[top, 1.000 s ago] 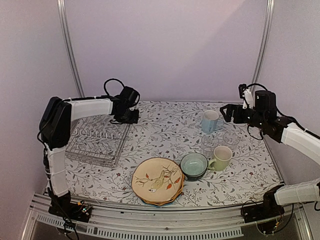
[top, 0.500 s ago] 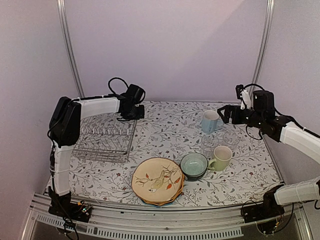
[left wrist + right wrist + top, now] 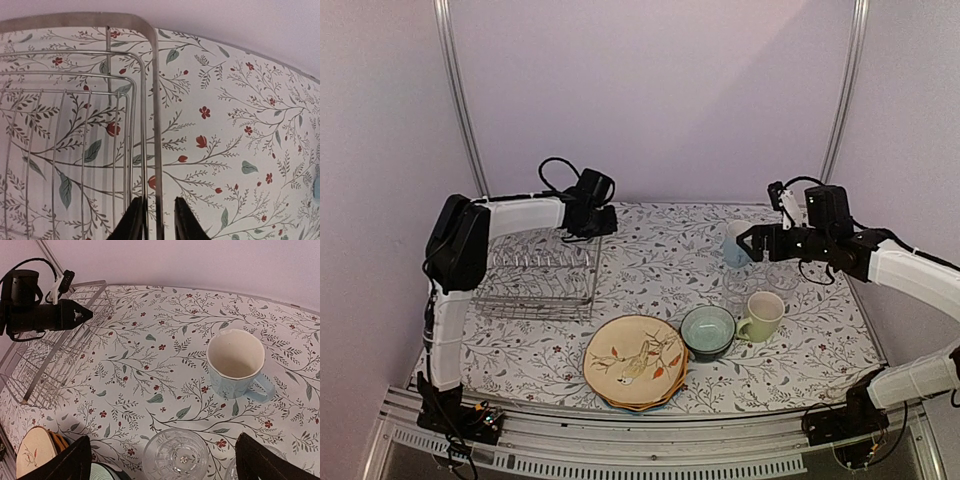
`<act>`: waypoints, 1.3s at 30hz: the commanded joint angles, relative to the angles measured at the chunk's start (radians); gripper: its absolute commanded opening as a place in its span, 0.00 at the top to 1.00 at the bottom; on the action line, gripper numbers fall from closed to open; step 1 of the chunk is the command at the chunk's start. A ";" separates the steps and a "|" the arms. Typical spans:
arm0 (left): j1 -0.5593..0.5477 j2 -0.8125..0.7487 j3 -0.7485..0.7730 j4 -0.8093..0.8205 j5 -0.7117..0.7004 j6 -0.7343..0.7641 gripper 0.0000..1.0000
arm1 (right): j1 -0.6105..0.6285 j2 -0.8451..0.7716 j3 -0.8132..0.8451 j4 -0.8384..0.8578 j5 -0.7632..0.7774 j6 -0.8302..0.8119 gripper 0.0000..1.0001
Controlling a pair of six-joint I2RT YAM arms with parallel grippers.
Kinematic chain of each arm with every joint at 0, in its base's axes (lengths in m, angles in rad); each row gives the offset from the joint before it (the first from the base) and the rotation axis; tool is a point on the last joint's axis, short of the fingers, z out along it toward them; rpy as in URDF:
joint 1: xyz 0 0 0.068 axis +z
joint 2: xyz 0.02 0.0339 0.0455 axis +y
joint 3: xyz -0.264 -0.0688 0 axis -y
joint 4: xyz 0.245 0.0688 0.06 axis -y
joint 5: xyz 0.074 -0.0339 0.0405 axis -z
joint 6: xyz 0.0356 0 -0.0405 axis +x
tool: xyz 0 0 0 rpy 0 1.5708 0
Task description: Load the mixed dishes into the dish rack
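The light blue mug point(image 3: 734, 250) is a long way from my left gripper at the dish rack. My right gripper should therefore grab the mug's rim point(image 3: 262, 358) and hand the mug over.
The silver wire dish rack point(image 3: 535, 280) stands at the left and fills the left half of the left wrist view point(image 3: 75, 125). My left gripper point(image 3: 600, 222) is opening around its far right rim wire point(image 3: 158, 200). My right gripper point(image 3: 748, 243) is wide open and empty, hovering above the clear glass point(image 3: 176, 455) and next to the light blue mug point(image 3: 236, 362). In the top view the mug point(image 3: 733, 250) is partly hidden behind that gripper. The pale yellow-green mug point(image 3: 762, 315), a teal bowl point(image 3: 707, 330) and the plate stack with the tan bird plate on top point(image 3: 635, 362) sit near the front.
A second clear glass point(image 3: 785, 275) stands right of the first one point(image 3: 740, 285). The left arm and gripper point(image 3: 60, 315) show over the rack point(image 3: 50, 365) in the right wrist view. Purple walls close the back and sides.
My left gripper has dragged the dish rack to the right, toward the middle of the table. My right gripper has moved left and lower, over the mug and the glass.
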 commanded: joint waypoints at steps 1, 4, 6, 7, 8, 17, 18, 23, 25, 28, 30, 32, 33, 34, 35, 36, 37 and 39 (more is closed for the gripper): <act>-0.028 -0.005 -0.052 0.054 0.075 -0.009 0.72 | 0.050 0.019 0.043 -0.048 0.002 -0.024 0.01; -0.028 -0.045 -0.099 0.088 0.087 0.008 0.60 | 0.088 0.030 0.058 -0.071 0.009 -0.038 0.01; -0.027 -0.067 -0.114 0.093 0.093 0.018 0.49 | 0.115 0.040 0.070 -0.087 0.008 -0.048 0.01; -0.027 -0.076 -0.120 0.093 0.096 0.023 0.42 | 0.128 0.045 0.074 -0.094 0.003 -0.056 0.01; -0.028 -0.089 -0.129 0.094 0.098 0.029 0.36 | 0.146 0.051 0.079 -0.102 -0.004 -0.063 0.01; -0.072 -0.367 -0.354 0.169 0.036 0.155 0.09 | 0.373 0.226 0.210 -0.247 -0.088 -0.125 0.11; -0.086 -0.407 -0.384 0.178 0.022 0.179 0.09 | 0.396 0.255 0.230 -0.265 -0.099 -0.131 0.12; -0.199 -0.602 -0.581 0.226 -0.047 0.255 0.09 | 0.463 0.398 0.306 -0.321 -0.170 -0.144 0.24; -0.248 -0.680 -0.661 0.217 -0.044 0.239 0.10 | 0.478 0.437 0.326 -0.342 -0.191 -0.148 0.29; -0.319 -0.793 -0.764 0.175 -0.017 0.180 0.11 | 0.498 0.478 0.346 -0.364 -0.204 -0.157 0.34; -0.365 -0.857 -0.828 0.147 -0.010 0.126 0.13 | 0.503 0.503 0.352 -0.371 -0.211 -0.159 0.38; -0.416 -0.909 -0.889 0.123 -0.002 0.070 0.15 | 0.506 0.522 0.360 -0.375 -0.216 -0.161 0.41; -0.442 -0.928 -0.905 0.106 -0.003 0.047 0.16 | 0.507 0.529 0.365 -0.377 -0.217 -0.160 0.43; -0.471 -0.941 -0.912 0.079 -0.015 0.028 0.16 | 0.507 0.540 0.372 -0.379 -0.217 -0.160 0.45; -0.495 -0.949 -0.917 0.048 -0.038 0.011 0.17 | 0.509 0.546 0.378 -0.382 -0.217 -0.160 0.47; -0.517 -0.955 -0.923 0.021 -0.057 -0.010 0.17 | 0.509 0.554 0.384 -0.384 -0.217 -0.160 0.49; -0.528 -0.956 -0.930 -0.003 -0.061 -0.047 0.17 | 0.509 0.560 0.388 -0.385 -0.217 -0.159 0.51; -0.536 -0.956 -0.956 -0.025 -0.033 -0.099 0.19 | 0.509 0.568 0.395 -0.389 -0.215 -0.160 0.55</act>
